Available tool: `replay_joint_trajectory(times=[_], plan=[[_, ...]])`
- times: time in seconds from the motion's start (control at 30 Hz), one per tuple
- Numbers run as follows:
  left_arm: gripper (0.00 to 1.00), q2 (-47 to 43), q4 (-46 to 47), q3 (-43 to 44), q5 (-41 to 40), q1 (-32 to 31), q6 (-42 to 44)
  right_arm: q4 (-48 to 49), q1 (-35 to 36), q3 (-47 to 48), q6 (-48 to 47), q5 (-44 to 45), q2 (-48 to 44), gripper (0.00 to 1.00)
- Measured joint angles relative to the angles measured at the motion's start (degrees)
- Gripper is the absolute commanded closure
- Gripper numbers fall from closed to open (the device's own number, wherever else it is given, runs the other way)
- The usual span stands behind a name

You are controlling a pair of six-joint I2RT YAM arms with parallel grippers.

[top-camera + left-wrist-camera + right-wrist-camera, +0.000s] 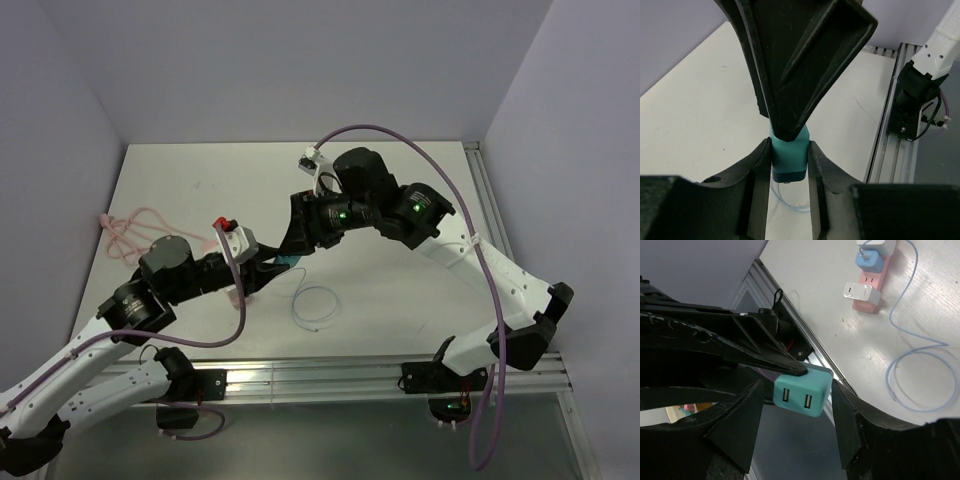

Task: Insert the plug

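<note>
The teal cube is pinched from one side by my left gripper, so my right gripper, which faces its USB ports (797, 398), should take the cube and push it into the open socket (871, 279).
A teal two-port USB charger cube (804, 396) hangs above the table between both grippers; it also shows in the top view (291, 262). My left gripper (790, 148) is shut on its two sides. My right gripper (797, 390) straddles the cube, one finger touching it and a narrow gap at the other. The thin whitish wire (920, 347) loops on the table below (318, 288). Its tiny plug head at the free end (893, 396) lies loose. The pink socket strip (867, 304) carries white and blue chargers.
The pink cord (130, 232) lies coiled at the table's left edge. A metal rail (330, 375) runs along the near edge and a second rail (490, 200) along the right. Purple robot cables arc over both arms.
</note>
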Motion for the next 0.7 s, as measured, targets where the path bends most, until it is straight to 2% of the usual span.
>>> replay_joint_trajectory(times=[0.13,0.47,0.63,0.7], plan=[[1.0,1.4,-0.5,0.4,0.2,0.0,1.0,-1.4,0.3,1.9,0.3,0.1,1.3,0.38],[0.99,2.4,-1.6,2.2,-1.8,0.0,1.4,-4.5,3.2,3.4,1.4,6.7,3.5,0.39],[0.99,3.0,-2.6,2.3,-2.9,0.0,1.5,-5.8,4.2,4.4,1.9,9.7,4.7,0.5],[0.99,3.2,-3.1,2.4,-3.1,0.0,1.5,-6.5,4.5,5.3,1.8,10.4,5.5,0.6]])
